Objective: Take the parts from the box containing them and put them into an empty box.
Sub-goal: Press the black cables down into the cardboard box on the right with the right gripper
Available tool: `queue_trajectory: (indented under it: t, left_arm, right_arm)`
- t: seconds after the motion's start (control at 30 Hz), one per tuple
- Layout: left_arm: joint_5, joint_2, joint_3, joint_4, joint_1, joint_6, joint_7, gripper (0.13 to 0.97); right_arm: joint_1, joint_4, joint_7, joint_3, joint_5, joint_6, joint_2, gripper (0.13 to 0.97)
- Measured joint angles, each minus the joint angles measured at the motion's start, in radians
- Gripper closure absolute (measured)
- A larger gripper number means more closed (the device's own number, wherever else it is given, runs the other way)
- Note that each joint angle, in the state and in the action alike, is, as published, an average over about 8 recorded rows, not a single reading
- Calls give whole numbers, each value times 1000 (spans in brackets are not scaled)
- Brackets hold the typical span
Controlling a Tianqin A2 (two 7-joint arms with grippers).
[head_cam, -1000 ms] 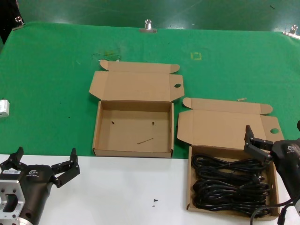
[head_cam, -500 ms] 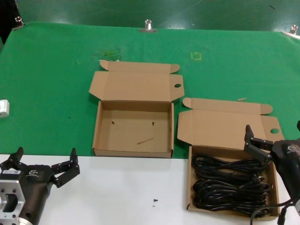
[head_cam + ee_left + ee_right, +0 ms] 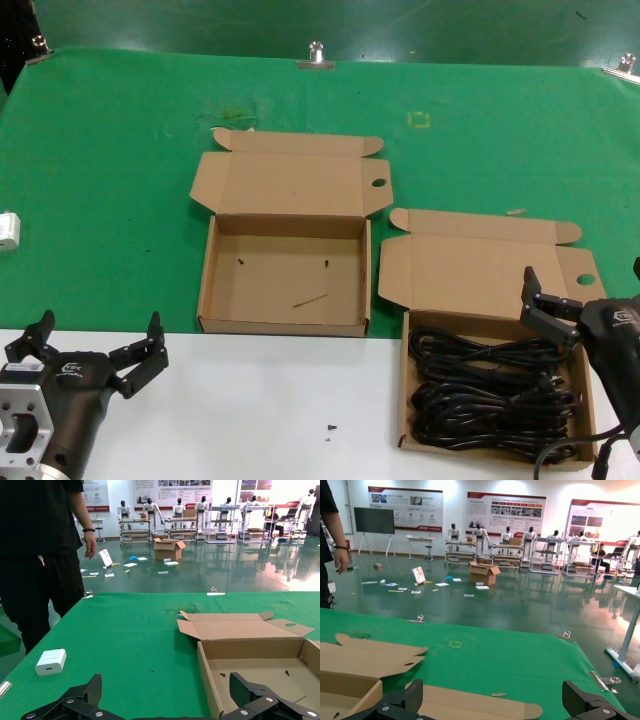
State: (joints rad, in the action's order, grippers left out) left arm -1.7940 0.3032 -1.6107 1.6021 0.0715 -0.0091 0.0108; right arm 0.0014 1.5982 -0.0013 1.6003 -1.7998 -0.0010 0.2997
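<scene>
I expect the coiled black power cable (image 3: 488,404) to come away by itself and keep its loops when I lift it, because the cables lie in separate looped bundles (image 3: 490,352).
The empty box (image 3: 270,295) lies open in the middle of the green mat, its base marked by two dark specks and a thin sliver. The box with the black coiled cables (image 3: 490,395) stands at the right front, its lid (image 3: 480,270) folded back. My right gripper (image 3: 583,280) is open and hovers over that box's far edge, above the cables. My left gripper (image 3: 97,335) is open and empty over the white table strip at the front left. In the left wrist view the left gripper (image 3: 166,690) faces the green mat to the left of the empty box (image 3: 252,650). The right wrist view shows the right gripper (image 3: 492,695) over the lid (image 3: 470,702).
A white adapter (image 3: 8,230) lies at the mat's left edge and also shows in the left wrist view (image 3: 51,661). Metal clips (image 3: 316,55) hold the mat's far edge. A small dark speck (image 3: 331,429) lies on the white strip. A person (image 3: 40,555) stands beyond the table's left side.
My left gripper has closed very slightly. The right gripper, the boxes and the cables have not moved.
</scene>
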Motion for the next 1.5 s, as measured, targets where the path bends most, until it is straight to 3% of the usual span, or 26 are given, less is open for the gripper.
queue_trajectory:
  t: [0.17, 0.47, 0.73, 0.83, 1.2, 1.5]
  left_arm:
    - [0, 0, 0, 0, 0, 0, 0, 217]
    - [0, 0, 0, 0, 2, 0, 0, 357]
    - [0, 0, 0, 0, 2, 0, 0, 562]
    - [0, 0, 0, 0, 3, 0, 0, 562]
    - [0, 0, 0, 0, 3, 0, 0, 775]
    - [0, 0, 0, 0, 3, 0, 0, 896]
  right_arm:
    - [-4, 7, 12, 6, -11, -6, 16, 129]
    - [-10, 27, 32, 53, -28, -8, 94, 129]
    - [9, 38, 49, 91, -24, -78, 186, 129]
    - [34, 41, 79, 113, -24, -114, 235, 129]
    - [186, 35, 203, 210, 3, -333, 432, 129]
    - [303, -7, 118, 255, 19, -591, 524, 129]
